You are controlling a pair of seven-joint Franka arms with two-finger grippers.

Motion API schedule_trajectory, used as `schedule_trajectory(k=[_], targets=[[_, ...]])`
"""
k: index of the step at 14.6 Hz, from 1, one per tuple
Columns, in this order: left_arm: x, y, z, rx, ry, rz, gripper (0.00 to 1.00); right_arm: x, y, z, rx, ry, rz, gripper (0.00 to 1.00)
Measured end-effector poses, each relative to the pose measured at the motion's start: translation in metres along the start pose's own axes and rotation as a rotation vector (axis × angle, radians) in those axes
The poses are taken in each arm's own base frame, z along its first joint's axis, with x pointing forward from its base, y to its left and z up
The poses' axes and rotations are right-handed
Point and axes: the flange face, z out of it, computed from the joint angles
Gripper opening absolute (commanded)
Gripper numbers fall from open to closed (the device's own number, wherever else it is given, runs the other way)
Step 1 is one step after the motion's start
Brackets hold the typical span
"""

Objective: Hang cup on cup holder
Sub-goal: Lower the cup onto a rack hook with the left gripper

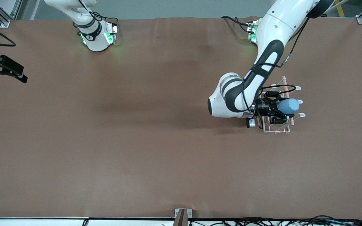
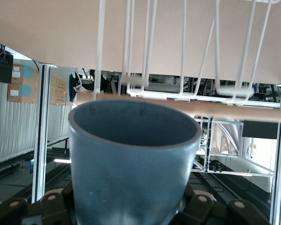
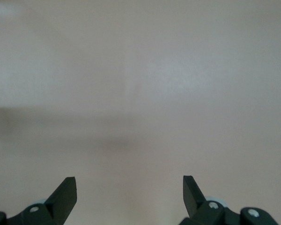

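The cup's opening faces a free peg tip of the cup holder. My left gripper carries on moving the cup down until the peg is inside it, then lets go.
The light-blue cup is upside down in my left gripper, which is shut on it near its base. It is held over the white wire cup holder, level with the prong tips and just past the wooden dowel. In the left wrist view the cup fills the middle with its open mouth toward the rack's wires and the dowel; the fingers show on either side of it. My right gripper is open and empty, waiting at the right arm's end of the table; it also shows in the right wrist view.
The cup holder's base stands on the brown table cover toward the left arm's end. The left arm's elbow hangs over the table beside the rack. A small bracket sits at the table edge nearest the camera.
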Motion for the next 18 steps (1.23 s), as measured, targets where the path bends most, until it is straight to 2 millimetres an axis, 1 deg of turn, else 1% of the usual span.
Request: schedule_trajectory(k=[2,5,7,11,13,14,15,18], targets=[[0.011,0.003,0.002,0.001,-0.01,-0.009,0.65,-0.002,0.0,-0.001,0.0,-0.007,0.002,1.0],[0.013,0.003,0.003,0.001,-0.015,-0.009,0.65,-0.002,0.003,-0.001,0.0,-0.007,0.013,1.0],[0.014,0.002,0.004,0.011,-0.023,-0.012,0.65,-0.003,0.006,-0.005,0.0,0.004,0.018,1.0],[0.026,0.0,0.015,0.017,-0.046,-0.005,0.66,-0.004,0.006,-0.007,-0.002,0.0,0.019,1.0],[0.029,-0.002,0.021,0.014,-0.054,-0.003,0.71,-0.003,0.006,-0.008,-0.003,0.009,0.02,1.0],[0.031,-0.002,0.021,0.016,-0.055,-0.002,0.8,-0.003,0.007,-0.008,-0.003,0.012,0.021,1.0],[0.032,-0.002,0.021,0.018,-0.056,-0.002,1.0,-0.003,0.007,-0.008,-0.004,0.015,0.023,1.0],[0.031,-0.002,0.02,0.02,-0.055,-0.013,1.0,-0.001,0.009,-0.008,-0.004,0.025,0.026,1.0]])
